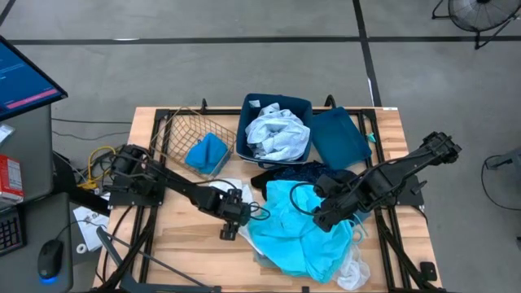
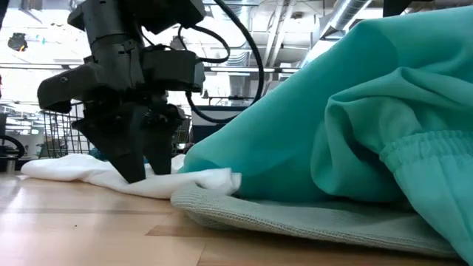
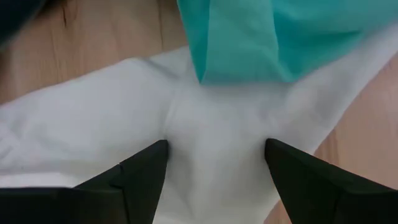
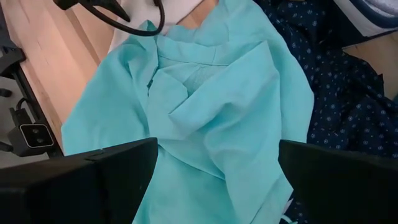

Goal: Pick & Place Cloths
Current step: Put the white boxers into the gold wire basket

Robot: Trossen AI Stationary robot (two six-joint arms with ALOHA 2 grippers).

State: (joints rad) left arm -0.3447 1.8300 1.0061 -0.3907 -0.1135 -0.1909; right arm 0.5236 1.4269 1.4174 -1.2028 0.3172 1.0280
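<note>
The white cloth (image 3: 205, 127) has only a corner of the turquoise cloth (image 3: 244, 59) lying over it, so I expect the white cloth to slide free when I lift it.
A white cloth (image 3: 124, 112) lies flat on the wooden table, one end tucked under a bright turquoise cloth (image 1: 297, 228). My left gripper (image 3: 216, 146) stands open on the white cloth, pointing steeply down, left of the turquoise cloth. My right gripper (image 4: 217, 143) hangs open above the turquoise cloth (image 4: 211, 93) and touches nothing. A grey-green cloth (image 2: 295, 218) lies under the turquoise one. A navy dotted cloth (image 4: 336, 99) lies behind the turquoise cloth, toward the bin. My left gripper comes from above, slanting down, with its fingers spread. The fingertips (image 2: 137, 176) reach down to the middle of the white cloth (image 3: 214, 124), one on each side of a strip of it. The cloth lies slack on the table.
A dark blue bin (image 1: 248, 102) at the table's far side holds a pale white-blue cloth (image 1: 278, 134). Left of it a brown wire basket (image 1: 175, 130) holds a blue cloth (image 1: 207, 153). A dark teal piece (image 1: 338, 137) lies right of the bin.
</note>
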